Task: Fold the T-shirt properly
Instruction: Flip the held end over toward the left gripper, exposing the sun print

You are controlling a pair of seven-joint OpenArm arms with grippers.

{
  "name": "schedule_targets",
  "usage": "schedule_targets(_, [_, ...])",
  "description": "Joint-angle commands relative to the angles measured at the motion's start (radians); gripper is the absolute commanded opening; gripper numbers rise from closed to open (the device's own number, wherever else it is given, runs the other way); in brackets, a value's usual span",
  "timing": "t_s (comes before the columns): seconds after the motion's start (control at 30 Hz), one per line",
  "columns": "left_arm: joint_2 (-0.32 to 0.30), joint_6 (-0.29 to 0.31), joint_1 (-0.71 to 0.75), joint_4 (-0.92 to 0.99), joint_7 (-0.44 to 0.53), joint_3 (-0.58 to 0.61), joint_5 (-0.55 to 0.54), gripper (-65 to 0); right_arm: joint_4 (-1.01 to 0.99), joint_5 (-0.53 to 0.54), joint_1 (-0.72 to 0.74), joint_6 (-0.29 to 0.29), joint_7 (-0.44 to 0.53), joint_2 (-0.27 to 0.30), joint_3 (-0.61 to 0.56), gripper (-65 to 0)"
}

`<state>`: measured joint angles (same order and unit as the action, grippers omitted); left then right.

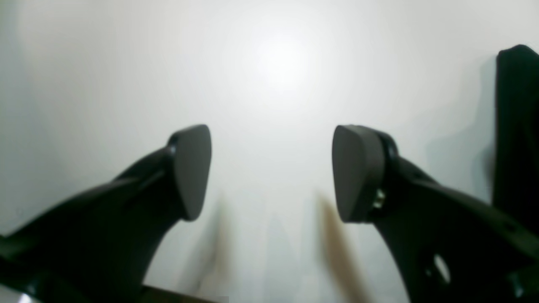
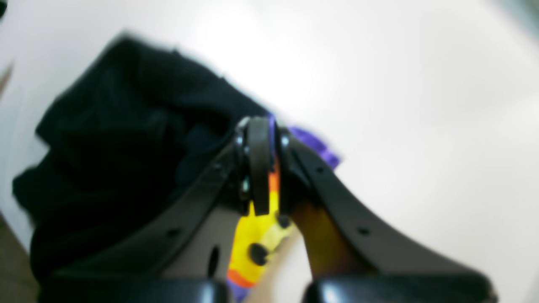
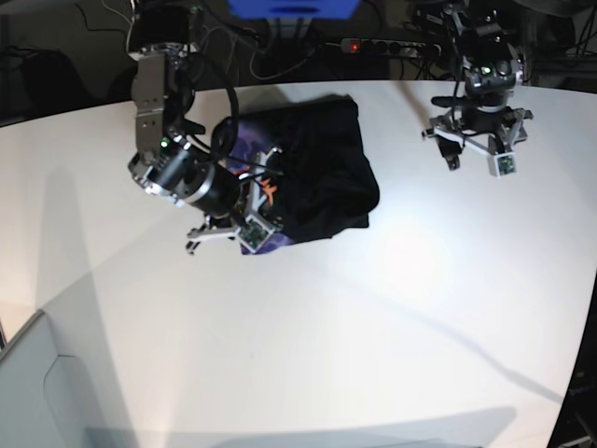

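The robot should sweep the black part of the T-shirt (image 3: 340, 192) toward its left gripper before folding, to spread it out flat, because it lies bunched up next to its right gripper.
The T-shirt (image 3: 322, 173) lies crumpled in a black heap at the back middle of the white table (image 3: 373, 327). Purple and orange print shows at its left edge. My right gripper (image 3: 264, 201) is at that left edge. In the right wrist view the right gripper (image 2: 271, 139) is shut on a fold of the T-shirt (image 2: 126, 139), with yellow, orange and purple print between and below its fingers. My left gripper (image 3: 476, 149) hovers over bare table to the right of the shirt. In the left wrist view it (image 1: 273, 172) is open and empty.
A dark upright shape (image 1: 516, 126) stands at the right edge of the left wrist view; I cannot tell what it is. A power strip (image 3: 392, 47) and cables lie behind the table's far edge. A blue object (image 3: 294, 7) is at the top.
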<state>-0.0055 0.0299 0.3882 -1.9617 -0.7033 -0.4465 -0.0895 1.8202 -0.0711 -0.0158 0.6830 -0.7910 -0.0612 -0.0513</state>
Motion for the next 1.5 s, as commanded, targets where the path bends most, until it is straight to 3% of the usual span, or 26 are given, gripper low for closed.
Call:
schedule_targets(0.0, [-0.006, -0.002, -0.002, -0.017, 0.021, -0.001, -0.003, -21.6, -0.009, 0.015, 0.009, 0.015, 0.022, -0.006, -0.003, -64.2])
schedule_targets(0.2, [-0.006, -0.002, -0.005, -0.017, 0.021, -0.008, -0.003, -21.6, -0.078, 0.015, -0.028, 0.015, 0.026, -0.001, -0.175, -65.0])
schedule_targets(0.4, [-0.006, -0.002, -0.01, -0.017, 0.021, -0.056, -0.003, -21.6, -0.053, 0.015, -0.042, 0.015, 0.026, 0.051, -0.404, -65.0])
schedule_targets(0.63, [-0.008, -0.002, -0.018, -0.017, 0.021, -0.107, -0.003, -21.6, -0.012, 0.014, -0.037, 0.015, 0.026, 0.09, -0.462, -65.0])
schedule_targets(0.93, [-0.008, 0.0, -0.022, -0.018, 0.021, -0.114, -0.005, -21.6, 0.118, 0.012, -0.039, 0.015, 0.018, 0.126, -0.273, -65.0])
schedule_targets(1.17, [0.0, 0.0, -0.022, -0.058, 0.021, -0.108, -0.014, -21.6, -0.023, 0.012, -0.031, 0.015, 0.026, 0.126, -0.075, -65.0])
schedule_targets(1.47, [-0.008, 0.0, 0.005, -0.072, 0.021, -0.113, -0.249, -21.6, -0.191, 0.012, -0.039, 0.015, 0.081, 0.128, 0.098, -65.0])
